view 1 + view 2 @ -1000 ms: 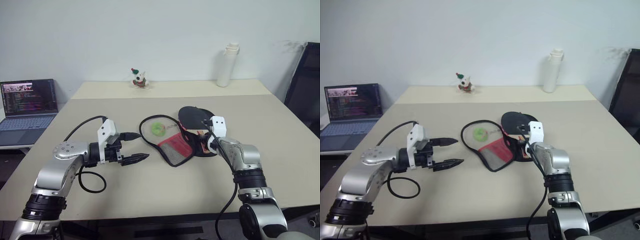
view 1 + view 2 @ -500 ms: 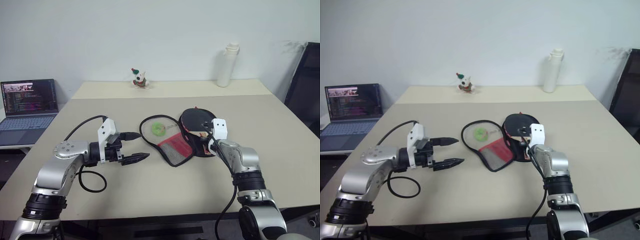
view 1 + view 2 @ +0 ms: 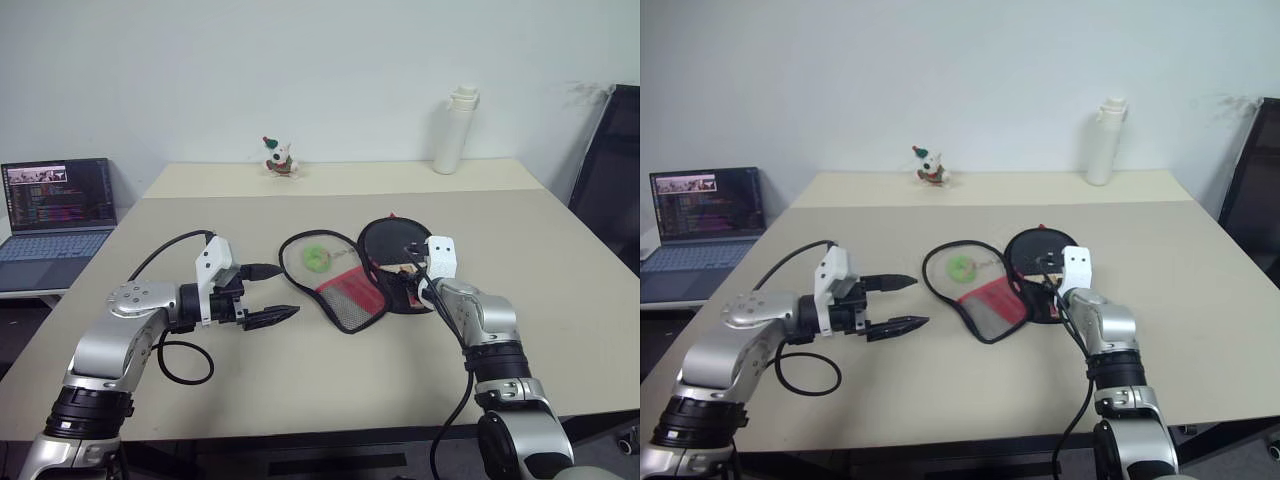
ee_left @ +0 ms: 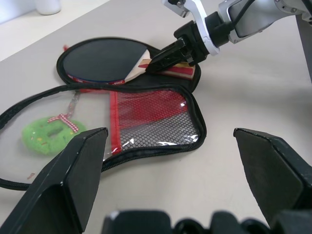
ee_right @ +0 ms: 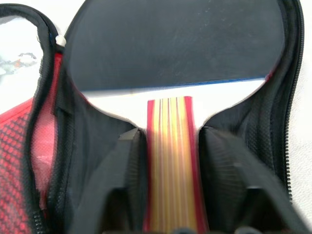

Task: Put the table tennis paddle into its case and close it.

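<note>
My right gripper is straddling the paddle's striped handle (image 5: 171,151), where the case's flap has to land. It should move away before my left gripper folds the flap's outer edge (image 3: 299,283) over.
The table tennis paddle (image 5: 175,44) lies black face up inside the opened case (image 4: 151,117), on the case's lower half. The case's red mesh flap is folded out toward the left. My right gripper (image 5: 169,134) straddles the paddle's striped wooden handle (image 4: 183,70), its fingers open with a slim gap at the side. It also shows at the case's near end (image 3: 408,282). My left gripper (image 3: 288,291) hovers open over the table, left of the case and holding nothing.
A green ring-shaped charm (image 3: 318,258) with a ribbon lies within the looped zip edge of the case. A laptop (image 3: 55,210) is at far left, with a figurine (image 3: 278,157) and a white bottle (image 3: 455,130) at the back. A black chair (image 3: 610,170) stands at right.
My right gripper's fingers have spread apart from the paddle's handle, and the wrist has tipped slightly. The left arm has kept still.
</note>
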You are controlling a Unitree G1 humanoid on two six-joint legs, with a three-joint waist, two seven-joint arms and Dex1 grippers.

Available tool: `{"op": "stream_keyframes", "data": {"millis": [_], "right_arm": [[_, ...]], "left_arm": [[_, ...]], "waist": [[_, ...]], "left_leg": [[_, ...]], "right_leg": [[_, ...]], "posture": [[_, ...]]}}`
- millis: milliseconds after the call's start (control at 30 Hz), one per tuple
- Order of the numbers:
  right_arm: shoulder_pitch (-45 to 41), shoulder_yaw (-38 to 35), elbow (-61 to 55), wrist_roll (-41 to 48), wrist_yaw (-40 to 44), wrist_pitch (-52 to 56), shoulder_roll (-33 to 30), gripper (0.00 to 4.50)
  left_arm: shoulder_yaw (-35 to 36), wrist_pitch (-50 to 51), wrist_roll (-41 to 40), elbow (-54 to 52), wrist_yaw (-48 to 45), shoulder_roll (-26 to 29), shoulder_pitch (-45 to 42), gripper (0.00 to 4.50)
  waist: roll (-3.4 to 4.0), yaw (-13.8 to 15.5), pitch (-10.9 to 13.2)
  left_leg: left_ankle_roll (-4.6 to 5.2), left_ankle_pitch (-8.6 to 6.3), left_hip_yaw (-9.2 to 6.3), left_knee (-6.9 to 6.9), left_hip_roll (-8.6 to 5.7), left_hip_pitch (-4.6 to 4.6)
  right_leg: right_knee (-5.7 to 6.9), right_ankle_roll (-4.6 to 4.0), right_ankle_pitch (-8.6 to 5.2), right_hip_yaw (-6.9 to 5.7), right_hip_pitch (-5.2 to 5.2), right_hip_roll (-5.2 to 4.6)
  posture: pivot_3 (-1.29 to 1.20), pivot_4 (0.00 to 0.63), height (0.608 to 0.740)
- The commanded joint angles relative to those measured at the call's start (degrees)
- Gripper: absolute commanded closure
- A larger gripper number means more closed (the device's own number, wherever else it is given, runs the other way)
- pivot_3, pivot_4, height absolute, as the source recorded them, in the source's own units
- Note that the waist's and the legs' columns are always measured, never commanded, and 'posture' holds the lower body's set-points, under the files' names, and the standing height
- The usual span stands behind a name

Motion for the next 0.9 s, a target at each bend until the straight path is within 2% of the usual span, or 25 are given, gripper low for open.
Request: {"op": "stream_keyframes", "data": {"millis": [33, 100, 233, 333, 367, 433, 533, 633, 767, 800, 900], "right_arm": [[-0.70, -0.02, -3.15, -0.29, -0.25, -1.75, -0.25, 0.59], [-0.32, 0.12, -3.96, -0.24, -0.04, -1.40, -0.45, 0.02], [2.38, 3.42, -13.42, 3.53, 9.32, 0.99, -3.25, 0.02], [6.65, 7.22, -23.68, 4.91, 18.38, -0.45, -9.85, 0.02], [8.26, 7.15, -26.97, 5.69, 21.03, -0.87, -12.46, 0.00], [10.15, 6.47, -31.16, 7.67, 24.90, -0.72, -16.28, 0.00], [10.83, 5.10, -34.76, 11.89, 29.88, 1.75, -20.54, 0.00], [10.83, 4.34, -35.93, 13.95, 31.45, 3.31, -22.48, 0.00], [11.17, 4.08, -35.48, 13.88, 31.95, 3.67, -25.27, 0.00], [11.39, 4.36, -35.72, 14.17, 32.21, 3.87, -25.73, 0.00], [12.83, 6.01, -37.71, 15.18, 34.48, 4.39, -27.55, 0.00]], "left_arm": [[0.72, 0.11, -0.95, -2.73, 0.19, 0.35, -0.61, 0.00], [0.72, 0.13, -0.96, -2.84, 0.32, 0.32, -0.41, 0.00], [1.30, -0.16, -0.55, -1.88, 1.17, 0.25, -0.09, 0.00], [1.50, -0.95, 1.15, 0.16, 3.15, 0.21, 0.15, 0.00], [1.41, -1.13, 1.98, 1.03, 4.13, 0.20, 0.24, 0.17], [1.07, -1.13, 3.22, 2.57, 5.56, 0.17, 0.34, 0.53], [0.37, -1.40, 4.30, 5.13, 5.99, -0.15, 0.47, 1.61], [-0.02, -2.02, 5.03, 6.94, 5.80, -0.60, 0.24, 2.73], [-3.36, -5.88, 9.41, 15.30, 6.27, -2.64, -2.75, 4.20], [-4.38, -6.86, 10.92, 17.40, 6.78, -3.27, -3.80, 4.44], [-6.45, -8.74, 14.89, 23.40, 10.03, -5.53, -7.04, 4.44]], "waist": [[0.00, 0.00, 0.00], [0.00, 0.00, 0.00], [0.00, 0.03, 0.00], [0.00, 0.06, 0.00], [0.00, 0.12, 0.00], [0.00, 0.22, 0.00], [-0.01, 0.18, 0.00], [-0.01, 0.01, 0.00], [-0.01, 0.23, 0.00], [-0.04, 0.29, -0.02], [-0.05, 0.38, -0.03]], "left_leg": [[0.00, 0.00, 0.00, 0.00, 0.00, 0.00], [0.00, 0.00, 0.00, 0.00, 0.00, 0.00], [0.00, 0.00, -0.02, 0.00, 0.00, -0.01], [0.01, 0.00, -0.04, 0.00, 0.00, -0.01], [0.01, -0.01, -0.05, 0.00, 0.00, -0.01], [0.01, -0.01, -0.08, -0.01, -0.01, -0.01], [0.01, -0.01, -0.07, 0.03, -0.03, 0.02], [0.01, -0.01, -0.05, 0.02, -0.01, 0.16], [0.01, 0.00, -0.02, 0.01, -0.04, 0.18], [0.01, 0.00, -0.01, 0.02, -0.05, 0.18], [0.01, -0.01, 0.02, 0.04, -0.08, 0.12]], "right_leg": [[0.00, 0.00, 0.00, 0.00, 0.00, 0.00], [0.00, 0.00, 0.00, 0.00, 0.00, 0.00], [-0.01, 0.00, 0.00, -0.01, 0.00, 0.00], [-0.03, 0.01, -0.01, 0.00, 0.00, 0.00], [-0.03, 0.02, -0.01, -0.01, 0.00, 0.00], [-0.05, 0.24, -0.15, -0.04, 0.01, 0.00], [-0.02, 0.27, -0.16, -0.04, 0.02, -0.01], [0.00, 0.28, -0.16, -0.02, 0.11, 0.04], [0.00, 0.27, -0.16, -0.04, 0.14, 0.04], [0.00, 0.27, -0.16, -0.04, 0.15, 0.03], [-0.03, 0.25, -0.15, -0.05, 0.16, 0.00]], "posture": [[0.00, 0.150, 0.740], [0.00, 0.150, 0.740], [0.00, 0.150, 0.740], [0.00, 0.150, 0.740], [0.00, 0.150, 0.740], [0.00, 0.150, 0.740], [0.00, 0.150, 0.740], [0.00, 0.150, 0.740], [0.00, 0.150, 0.740], [0.00, 0.150, 0.740], [0.00, 0.150, 0.740]]}}
